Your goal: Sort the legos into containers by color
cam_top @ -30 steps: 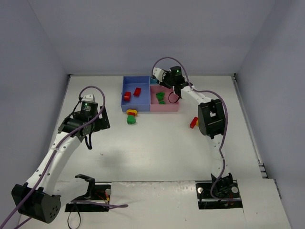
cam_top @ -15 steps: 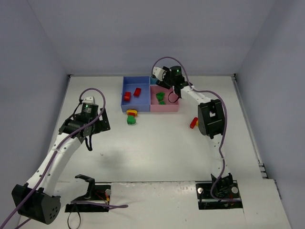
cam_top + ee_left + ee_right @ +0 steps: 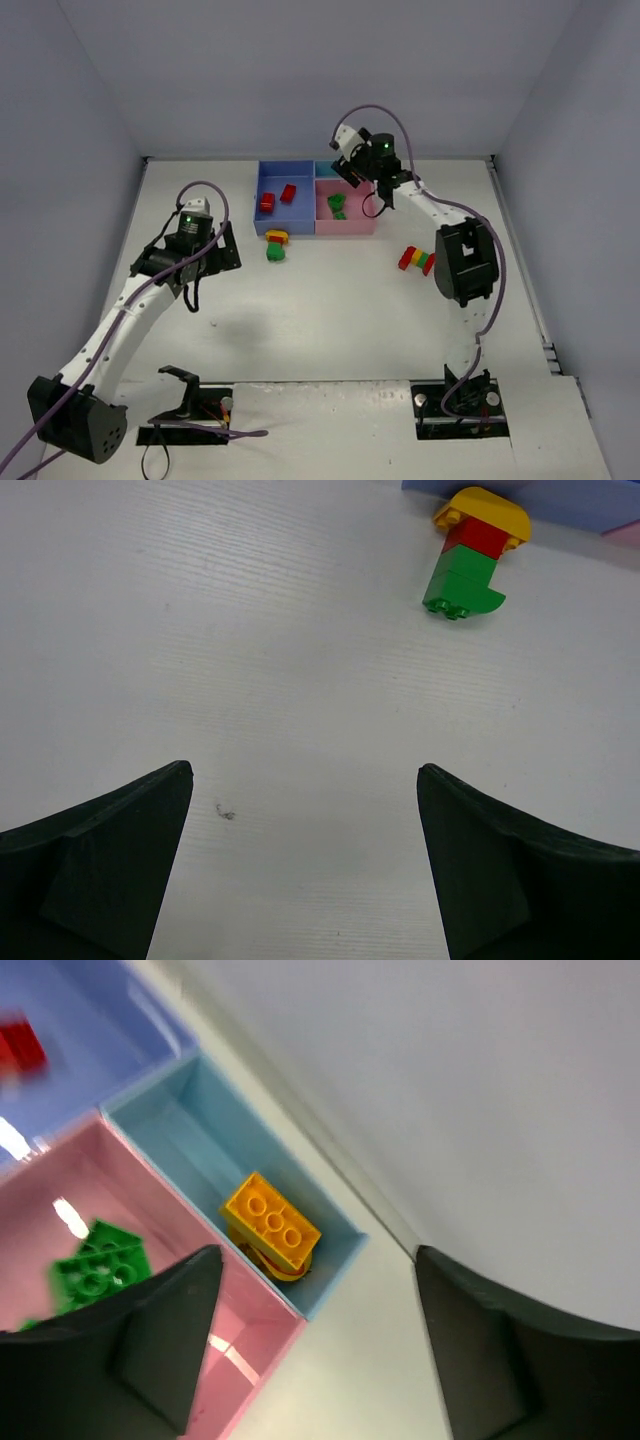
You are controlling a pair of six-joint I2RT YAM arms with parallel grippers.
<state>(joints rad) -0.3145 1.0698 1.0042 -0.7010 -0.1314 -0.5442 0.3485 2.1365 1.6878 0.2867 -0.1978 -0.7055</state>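
The stack (image 3: pixel 276 243) next to the blue tray has mixed colors, so next my left gripper picks it up by the green end (image 3: pixel 275 253) and brings its yellow end over to my right gripper.
The containers stand at the back: a blue tray (image 3: pixel 275 222) holding two red legos (image 3: pixel 267 201), a pink tray (image 3: pixel 360 222) holding green legos (image 3: pixel 337 205), and a narrow teal tray (image 3: pixel 180 1125). An orange lego (image 3: pixel 270 1222) lies in the teal tray, on top of another yellow piece. My right gripper (image 3: pixel 317 1252) hovers open above that tray's end, holding nothing; in the top view the right gripper (image 3: pixel 350 170) is over the trays' back corner. My left gripper (image 3: pixel 303 770) is open and empty above bare table, with a yellow-red-green stack (image 3: pixel 470 552) ahead of it.
The same stack (image 3: pixel 276 246) lies just in front of the blue tray. A second red-yellow-green stack (image 3: pixel 417 260) lies beside the right arm's elbow (image 3: pixel 462 262). Grey walls enclose the table on three sides.
My right gripper has opened and let the orange lego go into the teal tray, then drawn up and to the right. The left arm has crept slightly towards the trays.
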